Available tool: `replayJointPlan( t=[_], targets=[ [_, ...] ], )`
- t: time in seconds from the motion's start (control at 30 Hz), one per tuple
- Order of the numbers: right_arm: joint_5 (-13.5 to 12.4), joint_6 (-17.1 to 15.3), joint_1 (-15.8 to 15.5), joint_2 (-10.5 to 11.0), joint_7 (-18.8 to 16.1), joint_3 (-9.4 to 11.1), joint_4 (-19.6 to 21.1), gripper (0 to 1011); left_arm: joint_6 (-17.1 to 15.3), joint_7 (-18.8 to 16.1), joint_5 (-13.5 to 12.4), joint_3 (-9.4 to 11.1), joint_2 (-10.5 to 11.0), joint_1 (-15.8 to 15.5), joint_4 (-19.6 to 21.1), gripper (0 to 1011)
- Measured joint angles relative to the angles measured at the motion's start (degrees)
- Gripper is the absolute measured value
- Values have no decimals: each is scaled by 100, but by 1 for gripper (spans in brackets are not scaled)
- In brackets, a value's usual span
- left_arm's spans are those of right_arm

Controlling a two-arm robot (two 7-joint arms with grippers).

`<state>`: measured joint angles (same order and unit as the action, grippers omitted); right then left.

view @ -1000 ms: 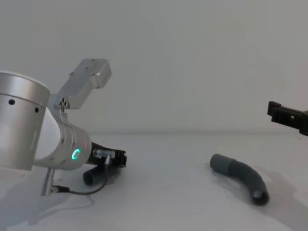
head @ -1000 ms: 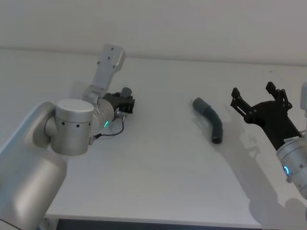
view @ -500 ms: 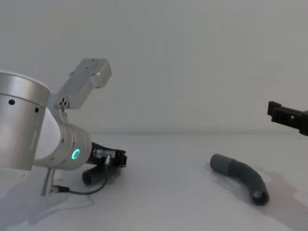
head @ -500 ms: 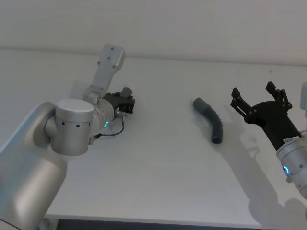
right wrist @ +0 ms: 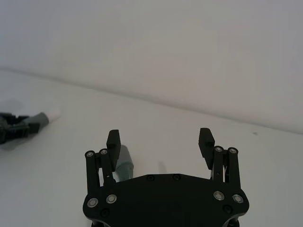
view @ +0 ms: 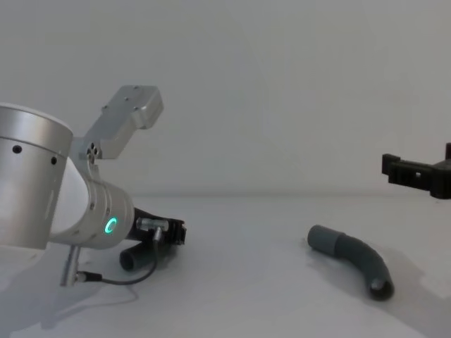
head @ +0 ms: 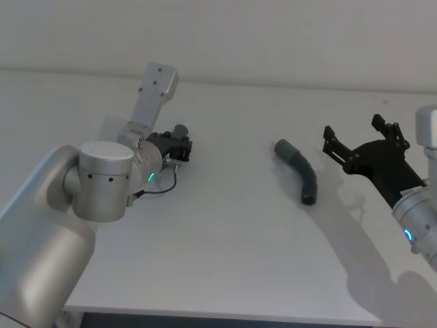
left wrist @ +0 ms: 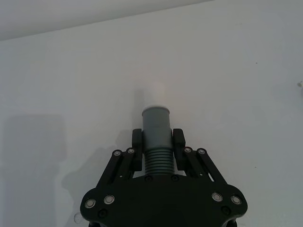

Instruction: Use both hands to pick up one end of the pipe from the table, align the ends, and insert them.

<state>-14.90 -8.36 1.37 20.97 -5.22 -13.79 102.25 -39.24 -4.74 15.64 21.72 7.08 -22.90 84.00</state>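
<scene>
My gripper will lift the curved hose with its wide collar [view: 325, 240] still jutting out and sagging little, since the hose holds a smooth bend [view: 365, 255] while lying free.
My left gripper [head: 179, 146] is shut on the short straight tube [left wrist: 156, 127] at the table's left. Its fingers [left wrist: 137, 142] clamp the ribbed grey body, and the white tip [left wrist: 154, 94] pokes out ahead. The tube's dark rear end [view: 134, 258] hangs low by the table [head: 225, 239]. The curved hose [head: 301, 170] lies free at centre right, its wide collar [view: 323, 239] pointing left. My right gripper [head: 353, 128] hovers open to the right of the hose and above table height [view: 417, 169]. In the right wrist view the hose [right wrist: 124, 163] lies partly behind the left finger.
A thin black cable [view: 113, 279] loops down from my left wrist and back to the arm above the table. The table's front edge [head: 225, 316] runs along the bottom of the head view. A pale wall [view: 282, 91] rises behind the table.
My right gripper has shifted left toward the curved hose, still open. The left gripper and the short tube have not moved, and the hose lies where it was.
</scene>
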Motion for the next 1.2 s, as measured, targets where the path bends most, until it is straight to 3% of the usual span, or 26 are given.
replayJointPlan(
  t=[0.37, 0.63, 0.83, 1.2],
  targets=[
    [31, -1099, 323, 259, -309, -123, 122, 1002, 0, 0, 0, 0, 0, 0, 0, 377],
    [10, -1697, 496, 325, -483, -178, 123, 1002, -1, 0, 0, 0, 0, 0, 1, 377],
    [-23, -2021, 607, 317, -584, -207, 31, 1002, -1, 0, 0, 0, 0, 0, 0, 377],
    [-60, -2314, 760, 232, -710, -277, -156, 1002, -1, 0, 0, 0, 0, 0, 0, 377]
  ],
)
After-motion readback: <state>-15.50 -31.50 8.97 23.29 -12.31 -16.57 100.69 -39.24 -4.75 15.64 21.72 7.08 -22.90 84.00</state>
